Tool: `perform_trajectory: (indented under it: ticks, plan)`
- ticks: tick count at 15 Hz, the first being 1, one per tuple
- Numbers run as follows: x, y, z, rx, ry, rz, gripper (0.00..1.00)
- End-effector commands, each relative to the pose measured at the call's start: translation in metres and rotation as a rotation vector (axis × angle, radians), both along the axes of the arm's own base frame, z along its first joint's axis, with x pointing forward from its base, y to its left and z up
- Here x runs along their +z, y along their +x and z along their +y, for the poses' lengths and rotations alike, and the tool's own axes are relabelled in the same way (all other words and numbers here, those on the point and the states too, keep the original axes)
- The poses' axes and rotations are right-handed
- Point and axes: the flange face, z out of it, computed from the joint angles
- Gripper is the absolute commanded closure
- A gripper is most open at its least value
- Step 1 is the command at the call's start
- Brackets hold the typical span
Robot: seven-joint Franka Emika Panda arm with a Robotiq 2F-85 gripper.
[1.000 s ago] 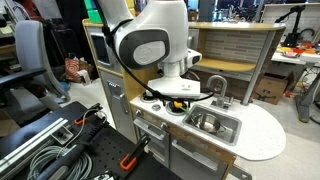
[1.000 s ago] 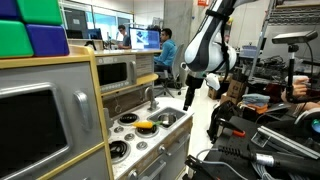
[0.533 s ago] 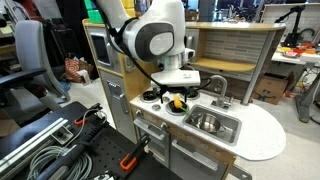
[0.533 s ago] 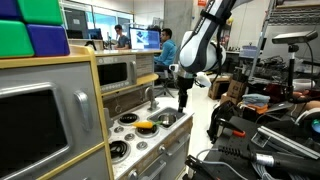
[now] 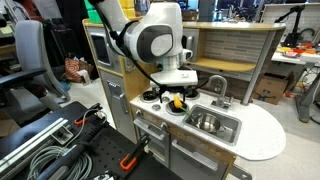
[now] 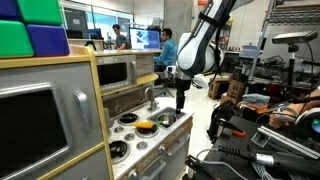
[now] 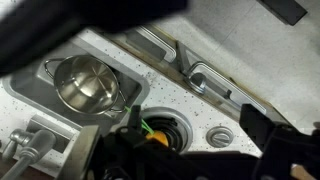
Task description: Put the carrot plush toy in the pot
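Observation:
The carrot plush toy lies free on the stove burner, so my gripper stays open, keeps moving down toward it, and then closes across its yellow-orange body.
The carrot plush toy is yellow-orange with a green end and lies on a stove burner of the toy kitchen. It also shows in the other exterior view. In the wrist view it is partly hidden by my left finger. The small shiny silver pot sits in the sink beside the stove and shows in both exterior views. My gripper hangs open and empty above the stove, with the carrot toward its left finger.
A round knob is set in the speckled counter between the fingers. The faucet stands behind the sink. A toy microwave and shelves rise behind the stove. Cables and a red clamp lie on a black bench.
My gripper has moved toward the stove, and the carrot still shows in both exterior views. Little else has moved in the last half second.

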Motion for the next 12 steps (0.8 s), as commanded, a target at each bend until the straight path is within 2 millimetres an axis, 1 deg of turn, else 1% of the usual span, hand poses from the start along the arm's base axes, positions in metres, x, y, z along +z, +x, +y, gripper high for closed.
perform_trajectory:
  ticks: [1, 5, 7, 9, 12]
  plan:
    - [-0.028, 0.040, 0.026, -0.013, -0.033, -0.031, 0.00]
    - [-0.056, 0.092, 0.058, -0.065, -0.054, -0.089, 0.00]
    - [-0.068, 0.117, 0.070, -0.119, -0.056, -0.102, 0.00]
    - [-0.082, 0.138, 0.076, -0.168, -0.069, -0.109, 0.00]
    - [-0.104, 0.160, 0.079, -0.222, -0.097, -0.099, 0.00]
